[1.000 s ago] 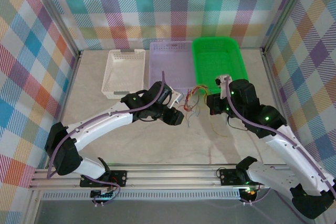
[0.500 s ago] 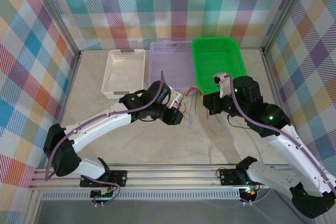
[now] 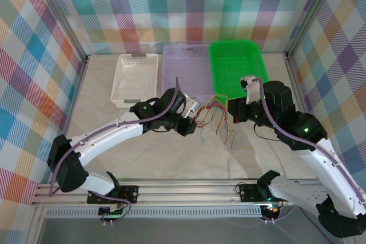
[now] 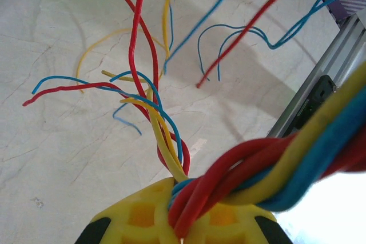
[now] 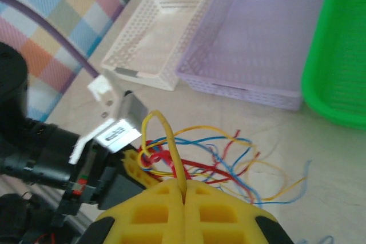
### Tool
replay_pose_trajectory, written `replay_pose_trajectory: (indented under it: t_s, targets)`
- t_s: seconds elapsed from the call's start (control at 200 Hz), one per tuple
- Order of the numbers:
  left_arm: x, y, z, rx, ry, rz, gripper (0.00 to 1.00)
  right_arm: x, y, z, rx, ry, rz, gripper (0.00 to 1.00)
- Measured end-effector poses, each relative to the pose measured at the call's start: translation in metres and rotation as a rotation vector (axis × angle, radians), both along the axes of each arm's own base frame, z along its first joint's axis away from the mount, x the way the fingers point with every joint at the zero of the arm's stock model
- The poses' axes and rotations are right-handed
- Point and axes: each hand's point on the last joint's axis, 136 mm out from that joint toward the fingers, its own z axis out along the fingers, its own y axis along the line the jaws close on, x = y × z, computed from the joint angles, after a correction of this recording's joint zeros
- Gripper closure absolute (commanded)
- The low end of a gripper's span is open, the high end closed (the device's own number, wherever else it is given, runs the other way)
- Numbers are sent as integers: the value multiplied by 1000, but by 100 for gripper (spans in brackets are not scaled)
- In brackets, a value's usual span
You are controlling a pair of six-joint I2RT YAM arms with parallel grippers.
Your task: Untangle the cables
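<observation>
Next, I draw the twisted bundle [image 4: 279,171] back with my left gripper as my right gripper pulls away, because the yellow cable [image 5: 171,142] in my right gripper winds through the bundle.
The cables [image 3: 214,115] are thin red, blue and yellow wires, tangled on the table between my two grippers. My left gripper [image 3: 194,123] is shut on the twisted end of the bundle; in the left wrist view its yellow fingers [image 4: 143,215] clamp the red, blue and yellow twist [image 4: 229,181], and loose ends [image 4: 154,95] fan out over the table. My right gripper [image 3: 233,110] is shut on one yellow cable [image 5: 174,147] that loops up from the knot by the left gripper [image 5: 134,164]. The other strands [image 5: 229,164] trail to the right.
Three baskets stand in a row at the back: white [image 3: 135,78], pale purple [image 3: 186,70] and green [image 3: 237,67]. An aluminium rail [image 3: 171,190] runs along the near table edge. Checked walls enclose the table on three sides.
My left gripper has shut on the cable bundle. My right gripper has pulled away to the right with its yellow cable, and the strands have spread out between the two grippers.
</observation>
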Motion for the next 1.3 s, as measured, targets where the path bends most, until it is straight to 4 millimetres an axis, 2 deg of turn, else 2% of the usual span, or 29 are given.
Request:
replay_pose_trajectory:
  t_s: [0.13, 0.295, 0.385, 0.505, 0.595, 0.73, 0.855, 1.035, 1.15, 1.3]
  targets:
    - [2, 0, 12, 1, -16, 1, 100, 0, -15, 12, -29, -24, -58, 100]
    - [5, 1, 41, -5, -47, 4, 100, 1, -28, 44, -41, -78, -110, 100]
    - [4, 2, 46, 0, -43, 2, 100, 3, -34, 55, -57, -94, -138, 100]
    - [-3, 9, 33, 47, -5, -6, 100, 4, -38, 62, -79, -103, -154, 100]
    - [-13, 15, 13, 85, 46, -26, 100, 4, -39, 65, -84, -109, -154, 100]
    - [-31, 21, -13, 113, 121, -77, 100, 4, -40, 56, -117, -78, -154, 100]
    - [-35, 29, -26, 152, 137, -74, 100, 9, -48, 56, -155, -77, -200, 100]
    - [-21, 49, -41, 246, 96, 6, 100, 10, -76, 102, -151, -180, -331, 100]
    - [-8, 75, -48, 315, 83, 100, 100, 4, -101, 136, -124, -268, -437, 100]
    - [6, 106, -50, 374, 61, 210, 100, -7, -126, 164, -105, -332, -530, 100]
